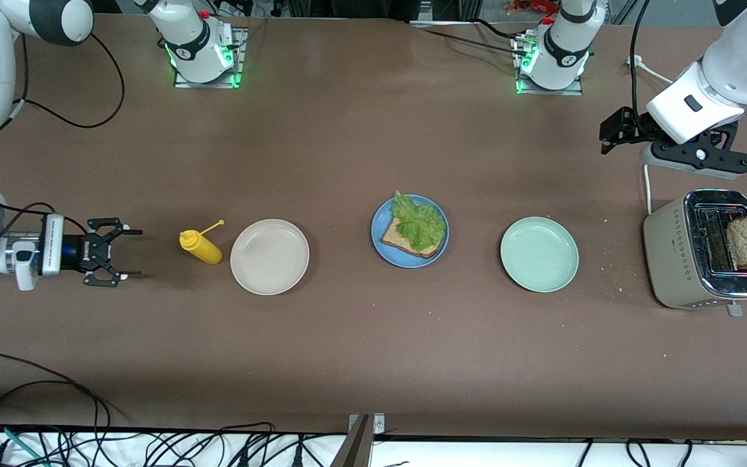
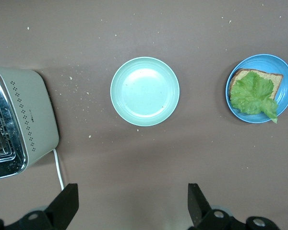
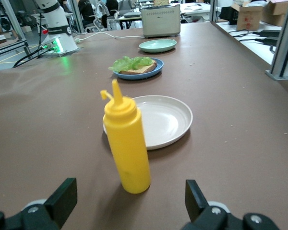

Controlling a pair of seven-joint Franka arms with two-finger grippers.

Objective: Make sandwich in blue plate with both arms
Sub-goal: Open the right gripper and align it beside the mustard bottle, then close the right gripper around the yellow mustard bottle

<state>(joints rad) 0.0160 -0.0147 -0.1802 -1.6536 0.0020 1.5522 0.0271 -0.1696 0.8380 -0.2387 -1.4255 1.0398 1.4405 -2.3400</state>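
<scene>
My right gripper keeps moving forward until the yellow squeeze bottle (image 1: 200, 246), standing upright in line with the gripper's open fingers, has them on either side of its body (image 1: 207, 251), and then closes.
The blue plate (image 1: 379, 228) sits mid-table and holds one bread slice (image 1: 398, 243) with a green lettuce leaf (image 1: 420, 224) on top. A second bread slice (image 1: 746, 242) stands in a slot of the toaster (image 1: 672, 259). My left gripper (image 1: 607, 133) is open and empty, up in the air at the left arm's end, near the toaster. Its wrist view (image 2: 133, 203) looks down on the blue plate (image 2: 285, 72) and lettuce (image 2: 252, 93). My right gripper (image 1: 132, 253) is open and empty, low over the table, beside a yellow squeeze bottle (image 1: 201, 246).
A beige-white plate (image 1: 270, 257) lies between the bottle and the blue plate. A mint-green plate (image 1: 539, 253) lies between the blue plate and the toaster. In the right wrist view the bottle (image 3: 127, 143) stands just ahead of the right gripper (image 3: 129, 199).
</scene>
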